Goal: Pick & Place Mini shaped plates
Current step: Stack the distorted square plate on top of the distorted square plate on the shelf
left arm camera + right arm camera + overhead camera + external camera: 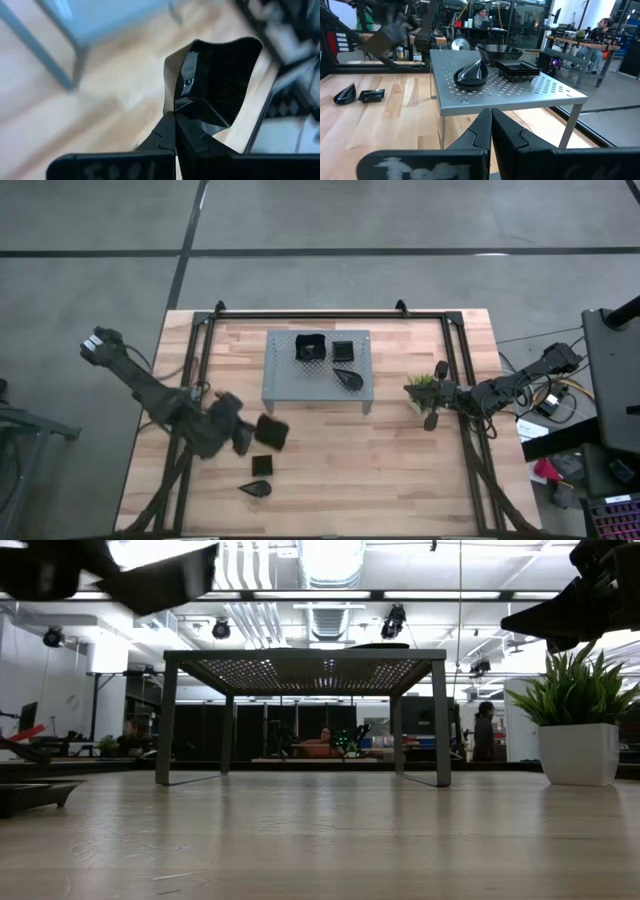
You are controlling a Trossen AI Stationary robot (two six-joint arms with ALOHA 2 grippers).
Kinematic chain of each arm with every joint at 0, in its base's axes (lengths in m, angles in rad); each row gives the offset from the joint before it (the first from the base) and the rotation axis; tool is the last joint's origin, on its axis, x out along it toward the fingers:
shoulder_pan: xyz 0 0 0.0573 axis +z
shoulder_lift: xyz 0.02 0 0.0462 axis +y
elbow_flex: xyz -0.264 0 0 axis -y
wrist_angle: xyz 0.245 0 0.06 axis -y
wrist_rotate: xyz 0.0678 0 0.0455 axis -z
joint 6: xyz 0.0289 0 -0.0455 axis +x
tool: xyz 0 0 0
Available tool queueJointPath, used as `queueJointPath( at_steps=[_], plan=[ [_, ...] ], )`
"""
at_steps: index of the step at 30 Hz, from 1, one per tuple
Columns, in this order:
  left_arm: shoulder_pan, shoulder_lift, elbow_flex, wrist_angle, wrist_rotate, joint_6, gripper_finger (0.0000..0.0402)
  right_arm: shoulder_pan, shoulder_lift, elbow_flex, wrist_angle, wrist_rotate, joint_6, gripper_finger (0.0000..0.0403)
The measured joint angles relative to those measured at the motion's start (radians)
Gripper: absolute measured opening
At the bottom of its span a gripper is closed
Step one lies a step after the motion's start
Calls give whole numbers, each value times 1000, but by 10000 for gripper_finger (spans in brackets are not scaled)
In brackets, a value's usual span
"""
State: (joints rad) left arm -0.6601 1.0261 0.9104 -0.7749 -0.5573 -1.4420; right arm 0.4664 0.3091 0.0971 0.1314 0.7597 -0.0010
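My left gripper should carry on carrying the square plate (271, 432), which I hold by its rim with its base free, until it nests in the rack's larger square plate (310, 347).
My left gripper (250, 436) hangs over the table's left half, shut on a black square plate (272, 431) that also shows in the left wrist view (220, 70) and at the top left of the low view (165, 580). A small square plate (262, 465) and a teardrop plate (255, 489) lie on the wood nearer the front edge. On the grey perforated rack (285, 385) rest a larger square plate (311, 347), a small square one (343, 351) and a teardrop one (348, 379). My right gripper (491, 125) waits shut, right of the rack. My left gripper pinches the square plate by its raised rim (186, 106) between its two fingers. The fingers come from the table's left, slanting down. The plate is lifted clear of the table and tilted, its hollow side toward the wrist camera.
A small green plant in a white pot (422, 384) stands right of the rack, close by my right arm (490, 392). A black frame (330, 315) runs round the tabletop. Bare wood lies between the rack and the front edge.
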Motion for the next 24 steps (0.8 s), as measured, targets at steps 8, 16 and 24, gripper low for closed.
queueJointPath(
  at_steps=[8,16,24],
  plan=[
    [237,-133,0,16,-41,95,0,0,0,0,0,0,0,8],
    [557,-129,0,313,162,376,0,0,0,0,0,0,0,8],
    [826,-67,0,400,380,419,0,0,0,0,0,0,0,8]
  ],
)
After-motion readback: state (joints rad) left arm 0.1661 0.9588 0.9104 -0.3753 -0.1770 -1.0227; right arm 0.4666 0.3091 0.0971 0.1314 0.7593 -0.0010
